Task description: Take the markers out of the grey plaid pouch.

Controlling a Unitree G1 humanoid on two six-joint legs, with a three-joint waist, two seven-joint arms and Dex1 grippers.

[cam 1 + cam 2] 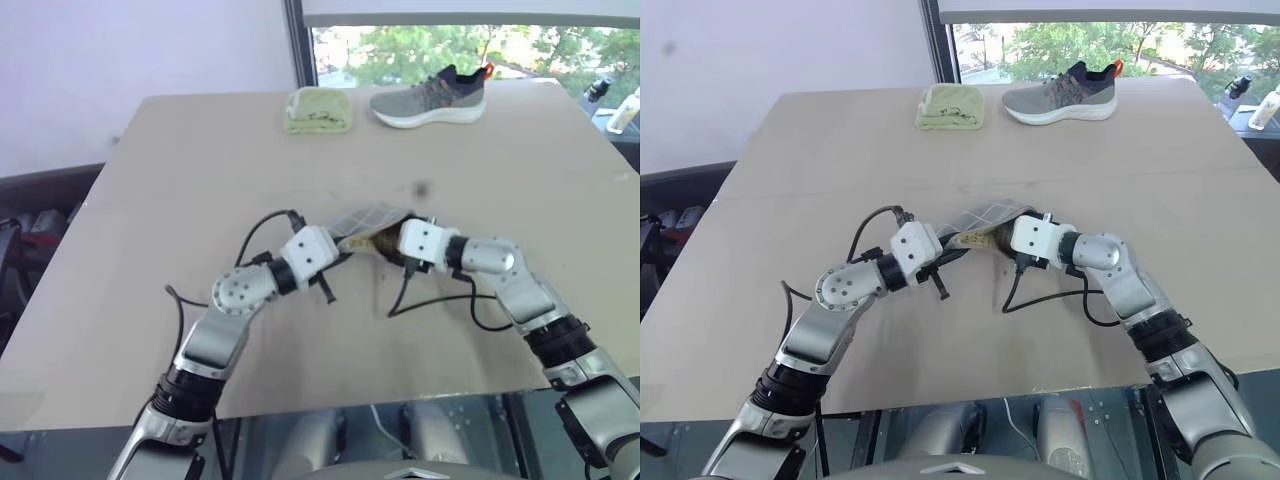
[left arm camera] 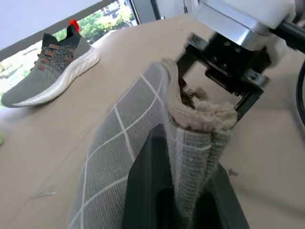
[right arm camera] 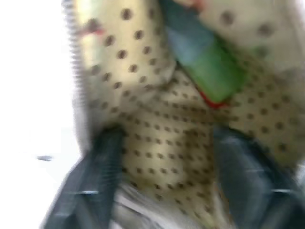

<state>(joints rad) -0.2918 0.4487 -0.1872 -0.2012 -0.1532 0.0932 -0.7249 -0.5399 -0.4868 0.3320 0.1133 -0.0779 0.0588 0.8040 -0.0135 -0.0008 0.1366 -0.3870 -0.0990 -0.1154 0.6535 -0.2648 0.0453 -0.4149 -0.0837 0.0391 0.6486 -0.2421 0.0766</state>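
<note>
My right gripper's fingers are on either side of dotted lining [image 3: 169, 145] next to the green marker. I should pull my right gripper back out, open it wide and line it up above the marker [image 3: 215, 78].
The grey plaid pouch [image 1: 366, 221] is held up over the middle of the table between my two grippers. My left gripper [image 2: 187, 153] is shut on the pouch's bunched edge, with grey fabric pinched between its fingers. My right gripper [image 3: 169, 138] is pushed into the pouch's mouth from the other side. Its fingers [image 3: 97, 176] stand apart against the dotted yellowish lining [image 3: 143, 90]. Beyond those fingers, inside the pouch, the lining holds a green marker [image 3: 206, 64] with a red tip. From the head views only a little of the pouch's yellowish lining shows.
A grey sneaker [image 1: 431, 97] and a folded yellow-green cloth [image 1: 318, 110] lie at the far edge of the tan table [image 1: 180, 190], below a window. Black cables [image 1: 405, 295] hang from both wrists over the tabletop. Small bottles [image 1: 622, 105] stand off the far right corner.
</note>
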